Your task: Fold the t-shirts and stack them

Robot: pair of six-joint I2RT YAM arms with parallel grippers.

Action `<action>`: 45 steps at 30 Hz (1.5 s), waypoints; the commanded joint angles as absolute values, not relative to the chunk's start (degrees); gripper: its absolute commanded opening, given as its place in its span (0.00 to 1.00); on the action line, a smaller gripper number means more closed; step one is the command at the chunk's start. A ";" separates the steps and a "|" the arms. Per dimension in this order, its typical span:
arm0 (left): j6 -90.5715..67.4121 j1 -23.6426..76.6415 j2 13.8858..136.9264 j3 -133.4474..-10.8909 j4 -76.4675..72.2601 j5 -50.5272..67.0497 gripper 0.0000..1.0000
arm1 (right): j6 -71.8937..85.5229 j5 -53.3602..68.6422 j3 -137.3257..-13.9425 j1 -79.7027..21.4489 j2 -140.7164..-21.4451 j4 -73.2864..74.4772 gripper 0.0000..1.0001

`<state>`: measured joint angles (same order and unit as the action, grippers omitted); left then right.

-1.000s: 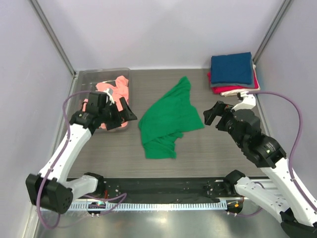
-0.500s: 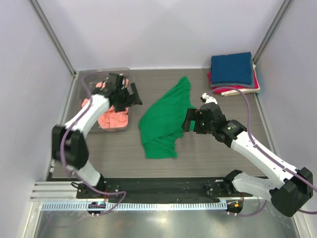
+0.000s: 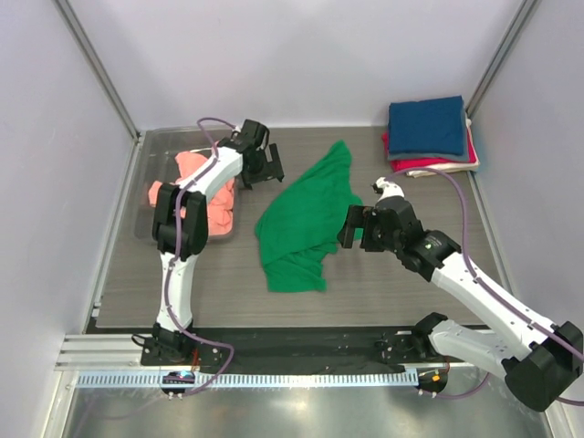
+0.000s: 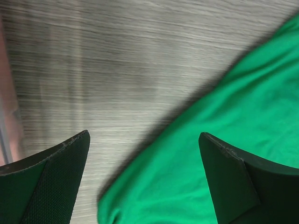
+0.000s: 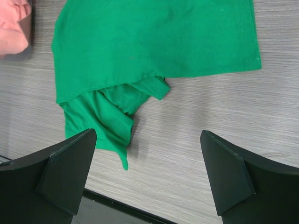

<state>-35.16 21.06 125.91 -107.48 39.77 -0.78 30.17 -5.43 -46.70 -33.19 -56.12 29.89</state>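
My gripper is going to lift the green t-shirt, and the shirt will then fall open into a wider sheet, because bunched folds stick out from under the upper layer's edge.
A bright green t-shirt lies crumpled and spread on the middle of the wooden table, its lower part bunched. My left gripper hovers open at the shirt's far left edge, just right of the bin; the left wrist view shows green cloth below its open jaws. My right gripper stands open beside the shirt's right edge, and its wrist view shows the green shirt ahead of the empty jaws. A salmon-pink t-shirt is heaped in the bin. Folded navy, red and cream shirts are stacked at the far right.
The clear plastic bin stands at the far left against the wall. A dark rail runs along the table's near edge, also seen in the right wrist view as a dark strip. Walls and slanted frame posts close in both sides.
My left arm has swung back and right from the bin's right edge to the green shirt's far left edge. My right gripper moved left to the shirt's right edge. Both stayed open.
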 commanded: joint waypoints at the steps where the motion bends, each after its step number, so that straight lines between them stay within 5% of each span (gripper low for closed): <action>1: -33.13 18.46 126.30 -110.82 43.24 -6.06 1.00 | 28.13 -6.15 -47.98 -33.05 -58.35 27.95 1.00; 17: -30.32 -2.20 124.10 -115.04 50.35 -3.26 1.00 | 26.72 -6.50 -48.69 -33.05 -63.98 25.49 1.00; 20: -29.18 1.73 119.73 -113.83 51.77 -4.82 1.00 | 25.49 -9.31 -49.39 -32.79 -65.90 25.31 1.00; 39: -38.75 28.47 72.09 -58.04 41.75 -5.54 1.00 | 26.71 -0.70 -49.13 -14.06 -87.97 15.04 0.92; 45: -43.76 35.93 67.42 -49.84 38.77 -5.80 1.00 | 28.12 2.37 -49.75 -13.36 -94.13 11.61 0.78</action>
